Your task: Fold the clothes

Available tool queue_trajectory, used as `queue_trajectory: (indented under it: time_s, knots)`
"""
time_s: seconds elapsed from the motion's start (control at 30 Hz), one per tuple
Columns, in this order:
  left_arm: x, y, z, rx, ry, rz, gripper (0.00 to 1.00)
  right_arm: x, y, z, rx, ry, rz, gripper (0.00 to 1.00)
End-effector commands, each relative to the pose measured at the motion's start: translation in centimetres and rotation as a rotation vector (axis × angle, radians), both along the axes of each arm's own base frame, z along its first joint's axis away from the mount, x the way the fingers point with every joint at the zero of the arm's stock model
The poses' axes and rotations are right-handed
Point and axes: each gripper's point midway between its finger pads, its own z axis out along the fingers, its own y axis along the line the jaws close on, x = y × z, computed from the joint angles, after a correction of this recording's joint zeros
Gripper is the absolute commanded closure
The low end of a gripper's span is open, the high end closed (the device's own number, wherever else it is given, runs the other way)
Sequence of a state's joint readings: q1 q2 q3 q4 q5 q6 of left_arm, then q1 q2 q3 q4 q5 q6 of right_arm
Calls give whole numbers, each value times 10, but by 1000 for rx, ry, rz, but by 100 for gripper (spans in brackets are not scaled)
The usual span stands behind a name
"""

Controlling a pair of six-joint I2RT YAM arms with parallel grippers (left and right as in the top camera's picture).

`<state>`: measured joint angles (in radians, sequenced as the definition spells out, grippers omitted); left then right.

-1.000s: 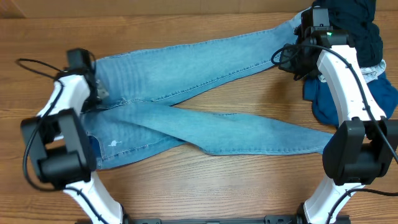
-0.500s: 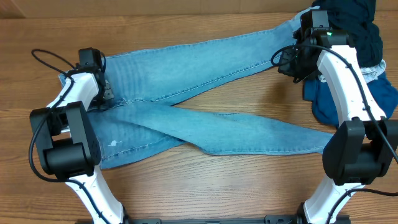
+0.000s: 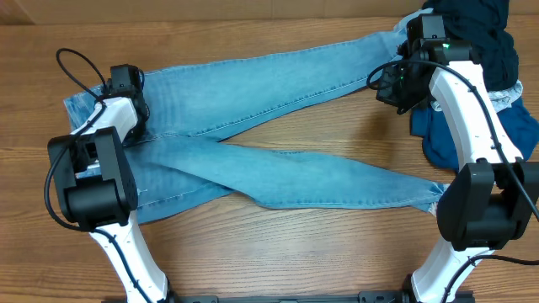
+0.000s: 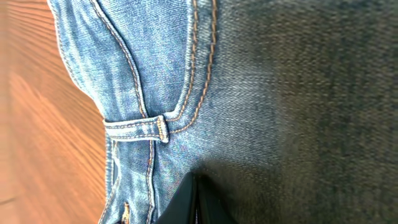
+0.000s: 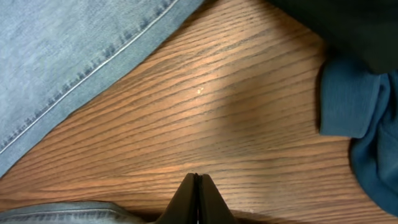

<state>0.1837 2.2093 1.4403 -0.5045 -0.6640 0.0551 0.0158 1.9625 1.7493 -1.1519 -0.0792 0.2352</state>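
The jeans' legs lie spread apart toward the hems. My left gripper should move off the waist, and my right gripper should grab the near leg's hem (image 3: 433, 194).
A pair of light blue jeans (image 3: 278, 76) lies flat across the wooden table with its two legs spread apart and its waist at the left. My left gripper (image 3: 135, 126) is at the waist end. In the left wrist view its fingers (image 4: 196, 183) are shut, with the tips pressed into the denim (image 4: 280, 74) beside a belt loop. My right gripper (image 3: 394, 88) is by the hem of the far leg. In the right wrist view it (image 5: 198, 180) is shut and empty over bare wood, with the denim (image 5: 62, 50) to its left.
A heap of dark navy clothes (image 3: 472, 25) lies at the back right corner, with a blue garment (image 3: 514, 135) beside it; the blue garment also shows in the right wrist view (image 5: 367, 124). The left arm's cable (image 3: 72, 63) loops over the table's left side.
The jeans have slid left: the waist now shows to the left of my left arm, and the near leg's hem has pulled in. My left wrist shifted slightly right. The right arm barely moved.
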Motion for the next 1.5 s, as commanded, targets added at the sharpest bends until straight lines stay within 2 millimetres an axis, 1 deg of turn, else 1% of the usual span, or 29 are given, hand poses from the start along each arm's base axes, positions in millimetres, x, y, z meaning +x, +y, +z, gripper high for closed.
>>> queue_trajectory:
  time_s: [0.0, 0.13, 0.2, 0.27, 0.33, 0.37, 0.5, 0.57, 0.67, 0.73, 0.77, 0.8, 0.83, 0.93, 0.97, 1.0, 1.07, 1.17, 1.23, 1.27, 1.3, 1.47]
  knots:
    - [-63, 15, -76, -111, 183, 106, 96, 4, 6, 16, 28, -38, -15, 96]
    - [-81, 31, -80, -166, 166, 214, 96, 2, 9, 15, 43, -30, -14, 96]
    - [-85, 34, -82, -191, 159, 240, 96, 2, 10, 15, 47, -30, -12, 96]
    - [-85, 36, -81, -208, 144, 263, 96, 2, 11, 16, 47, -31, -10, 96]
    - [-82, 32, -83, -237, 129, 269, 96, 2, 12, 16, 47, -31, -8, 96]
    - [-79, 27, -84, -267, 117, 272, 96, 2, 12, 16, 48, -33, -7, 96]
    - [-64, 11, -80, -320, 74, 290, 96, 11, 28, 21, 97, -82, 65, 96]
    - [-55, 4, -77, -334, 58, 284, 96, 18, 38, 24, 104, -118, 109, 96]
    - [-46, -8, -65, -356, 49, 313, 96, 14, 47, 23, 102, -107, 138, 96]
    - [-38, -15, -49, -362, 36, 341, 96, 9, 43, 24, 75, -89, 131, 96]
    - [-27, -22, -36, -379, 22, 326, 96, 10, 32, 26, 16, -88, 109, 96]
    - [-21, -24, -27, -384, 8, 315, 96, 12, 20, 30, -33, -92, 66, 96]
    - [-9, -28, -12, -391, -21, 298, 96, 14, 8, 35, -75, -100, 14, 96]
    - [17, -36, 32, -399, -131, 269, 96, 23, -18, 47, -100, -139, -68, 96]
    - [23, -39, 43, -403, -162, 259, 96, 25, -22, 48, -87, -148, -77, 96]
    - [32, -45, 61, -419, -208, 236, 96, 30, -27, 49, -61, -163, -78, 96]
    - [44, -55, 88, -438, -281, 198, 96, 39, -35, 47, -30, -188, -92, 96]
    - [53, -63, 121, -427, -364, 157, 96, 58, -43, 39, -33, -233, -89, 96]
    - [54, -66, 134, -424, -391, 144, 96, 77, -44, 33, -37, -279, -86, 96]
    - [53, -68, 139, -434, -396, 139, 96, 87, -44, 27, -39, -300, -83, 96]
    - [51, -74, 141, -459, -393, 135, 96, 100, -43, 17, -28, -326, -78, 96]
    - [45, -100, 143, -525, -368, 124, 96, 135, -44, -20, -21, -379, -80, 96]
